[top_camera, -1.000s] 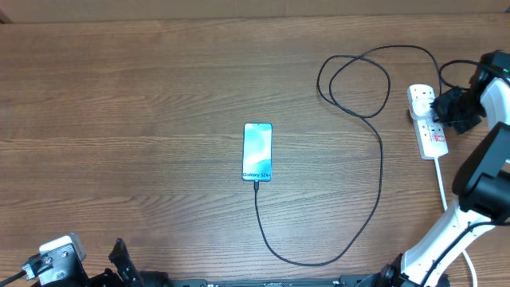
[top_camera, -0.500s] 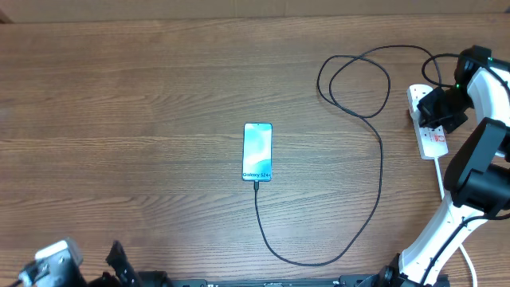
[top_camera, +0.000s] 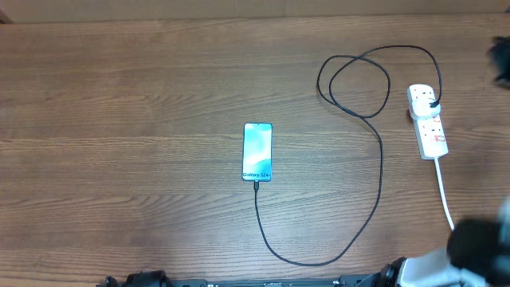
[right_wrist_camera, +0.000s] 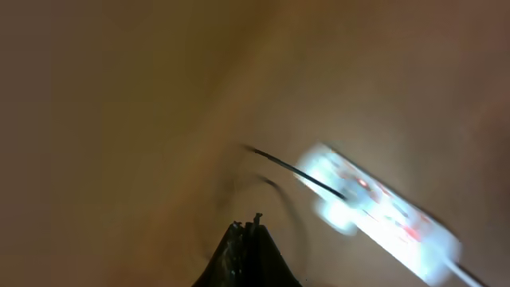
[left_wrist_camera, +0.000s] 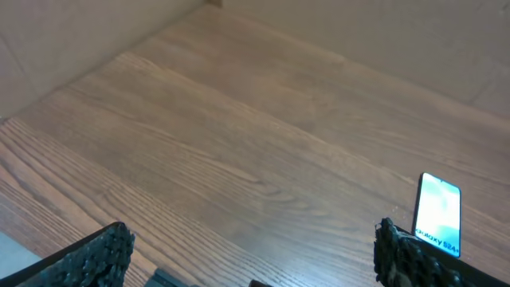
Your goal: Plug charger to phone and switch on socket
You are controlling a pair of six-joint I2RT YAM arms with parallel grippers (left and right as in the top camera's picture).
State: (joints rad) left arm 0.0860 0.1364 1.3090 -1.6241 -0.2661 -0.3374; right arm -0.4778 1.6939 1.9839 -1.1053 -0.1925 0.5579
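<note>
My right gripper keeps pulling back and opens away from the plug, with the white plug [top_camera: 433,104] seated in the white socket strip, clear of my shut fingers.
The phone [top_camera: 257,151] lies screen up at the table's middle, and also shows in the left wrist view [left_wrist_camera: 438,214]. The black charger cable [top_camera: 380,167] runs from its connector tip [top_camera: 256,184] at the phone's lower end, round a loop, to the white plug [top_camera: 429,99] seated in the white socket strip [top_camera: 430,127] at the right. My left gripper [left_wrist_camera: 251,255] is open and empty, high over the table's near left. My right gripper [right_wrist_camera: 249,227] is shut and empty, above and away from the strip [right_wrist_camera: 382,207]; its view is motion-blurred.
The strip's white lead [top_camera: 443,187] runs toward the front right edge. My right arm is a dark blur at the bottom right [top_camera: 478,239] and at the right edge [top_camera: 500,60]. A cardboard wall [left_wrist_camera: 398,32] stands behind the table.
My right gripper has pulled off the socket strip and risen fast almost straight up. My left arm has moved mostly out of the overhead view at the bottom left.
</note>
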